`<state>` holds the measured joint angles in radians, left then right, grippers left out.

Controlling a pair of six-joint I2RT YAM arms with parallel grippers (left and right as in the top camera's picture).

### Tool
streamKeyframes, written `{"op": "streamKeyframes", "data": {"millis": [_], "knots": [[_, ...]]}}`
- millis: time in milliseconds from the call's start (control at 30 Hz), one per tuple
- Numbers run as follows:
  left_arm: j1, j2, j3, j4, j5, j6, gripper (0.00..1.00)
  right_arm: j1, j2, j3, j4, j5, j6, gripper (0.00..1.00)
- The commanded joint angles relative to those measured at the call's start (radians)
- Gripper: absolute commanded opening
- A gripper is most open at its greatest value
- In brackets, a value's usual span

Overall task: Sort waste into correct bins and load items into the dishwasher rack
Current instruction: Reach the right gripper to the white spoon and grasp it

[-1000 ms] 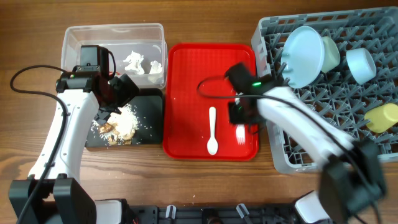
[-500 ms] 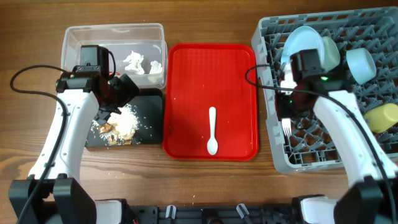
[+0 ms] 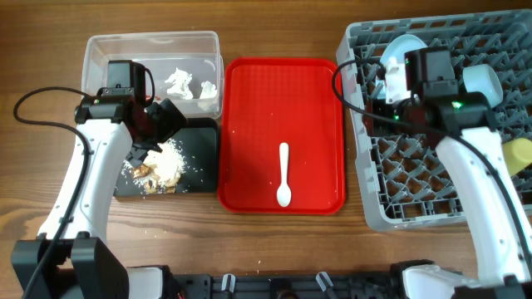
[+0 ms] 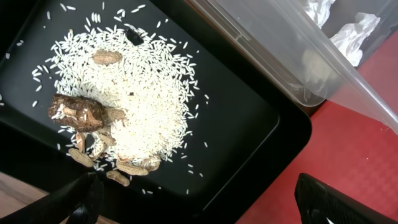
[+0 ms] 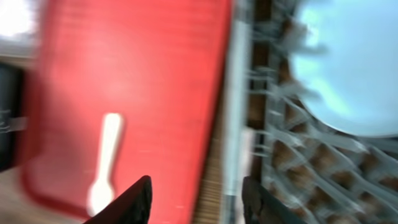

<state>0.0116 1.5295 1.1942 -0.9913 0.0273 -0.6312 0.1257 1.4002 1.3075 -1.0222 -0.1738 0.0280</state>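
Note:
I keep moving my right gripper toward the spoon's handle (image 3: 283, 161) and will close it there, because the white spoon (image 3: 283, 178) is free on the red tray and my open fingers are still off to the right of it.
A white spoon (image 3: 284, 173) lies on the flat red serving tray (image 3: 249, 100); it also shows in the right wrist view (image 5: 104, 162). My right gripper (image 3: 381, 98) is open and empty (image 5: 196, 202) above the left rim of the grey dishwasher rack (image 3: 366, 199). The rack holds the light blue plate (image 3: 399, 48), a light blue bowl (image 3: 484, 83) and a yellow cup (image 3: 519, 154). The fork is not clearly seen. My left gripper (image 3: 165, 121) is open and empty (image 4: 208, 202) over the black tray (image 3: 204, 162), which holds food scraps (image 4: 124, 99). White tissue (image 3: 180, 83) lies in the clear tub (image 3: 96, 50).
The clear tub stands behind the black tray, both left of the red tray. The rack fills the right side. A black cable (image 3: 33, 104) loops left of the left arm. The right wrist view is motion-blurred.
My right gripper carried the fork from the red tray to the rack, let it go there, and has since moved toward the rack's back left. The left arm has not moved.

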Motion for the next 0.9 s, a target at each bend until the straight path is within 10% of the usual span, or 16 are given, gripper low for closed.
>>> {"op": "streamKeyframes", "data": {"millis": [0,700,867], "knots": [[0.004,-0.011,0.005,0.000,0.006,-0.006,1.00,0.086,0.018,0.007,-0.007,-0.159,0.046,0.50],[0.004,-0.011,0.005,0.000,0.005,-0.006,1.00,0.552,0.651,0.007,0.094,0.034,0.569,0.48],[0.004,-0.011,0.005,0.000,0.006,-0.006,1.00,0.552,0.666,0.007,0.094,0.056,0.576,0.15]]}}
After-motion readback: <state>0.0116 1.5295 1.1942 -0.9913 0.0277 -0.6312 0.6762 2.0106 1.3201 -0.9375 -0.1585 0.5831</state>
